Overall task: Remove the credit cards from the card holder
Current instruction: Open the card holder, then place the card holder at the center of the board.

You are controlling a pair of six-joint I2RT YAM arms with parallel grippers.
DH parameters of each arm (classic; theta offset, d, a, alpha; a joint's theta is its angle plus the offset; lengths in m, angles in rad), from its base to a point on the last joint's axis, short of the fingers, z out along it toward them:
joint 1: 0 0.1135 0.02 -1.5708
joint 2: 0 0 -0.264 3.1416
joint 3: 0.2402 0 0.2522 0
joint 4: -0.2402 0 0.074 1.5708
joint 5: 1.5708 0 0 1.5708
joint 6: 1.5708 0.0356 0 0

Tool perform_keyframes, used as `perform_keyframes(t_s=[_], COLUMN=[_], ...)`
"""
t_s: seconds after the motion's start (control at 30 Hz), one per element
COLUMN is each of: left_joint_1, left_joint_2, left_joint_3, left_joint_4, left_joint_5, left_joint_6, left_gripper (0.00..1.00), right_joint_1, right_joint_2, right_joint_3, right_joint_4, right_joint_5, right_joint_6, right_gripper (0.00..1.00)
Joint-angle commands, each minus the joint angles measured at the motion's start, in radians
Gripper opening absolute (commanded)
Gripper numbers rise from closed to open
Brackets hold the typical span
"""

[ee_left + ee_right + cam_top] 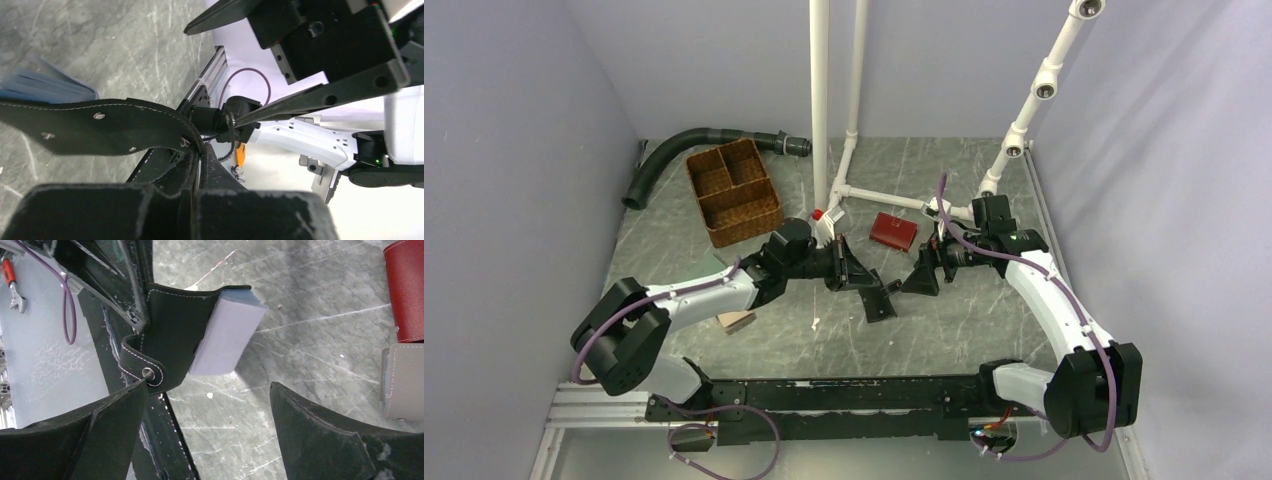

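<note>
The robot's left gripper has the card holder hanging from it with its pages (229, 333) loose, so the robot should lay the card holder open on the grey surface (849, 337) before going through the pages.
The card holder (876, 298) is black and hangs open above the table's middle. My left gripper (844, 268) is shut on one edge of it; in the left wrist view the jaws (200, 167) pinch the black leather (100, 127). In the right wrist view its stitched black flap (175, 335) ends in a light blue panel (227, 332). My right gripper (921, 275) stands open just right of the holder, its fingers wide apart (207, 395) with only bare table between them. No credit cards show in any view.
A red wallet (893, 231) lies behind the grippers, with a grey one (402, 382) beside it. A wicker basket (732, 192) and a black hose (684, 150) sit at the back left. White pipes (820, 100) rise at the back. A beige wallet (736, 321) lies under the left arm.
</note>
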Motion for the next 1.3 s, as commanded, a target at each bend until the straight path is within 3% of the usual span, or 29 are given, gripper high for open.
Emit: perform_keyframes(t_s=[0.0,0.27,0.43,0.8,0.9,1.1,1.27], left_joint_1=[-0.002,0.043,0.045,0.031,0.040,0.116,0.148], left_joint_2=[-0.074,-0.097,-0.069,0.111,0.088,0.025,0.004], left_joint_3=[-0.006,-0.176,-0.071,0.126,0.040,-0.313,-0.375], left_joint_4=[0.133,0.175,0.066,0.223,0.224,0.324,0.144], left_joint_5=[0.016,-0.003,0.020,0.115,0.118,0.079,0.069], left_joint_6=[-0.038,-0.121,-0.079,-0.167,-0.163,-0.274,-0.242], left_gripper=[0.00,0.00,0.00,0.00,0.00,0.00,0.00], right_joint_1=[-0.002,-0.002,-0.003,-0.030,-0.037,-0.040,-0.040], right_joint_2=[-0.010,0.003,0.008,-0.006,-0.010,-0.005,0.018], right_joint_3=[0.004,-0.001,-0.004,-0.006,-0.012,-0.019,-0.015], right_joint_4=[0.032,0.040,0.049,0.057,0.059,0.062,0.055], right_joint_5=[0.009,0.020,0.024,0.050,0.048,0.049,0.032], right_joint_6=[0.007,0.007,0.011,0.027,0.026,0.018,0.006], right_gripper=[0.93,0.93,0.92,0.92,0.92,0.92,0.92])
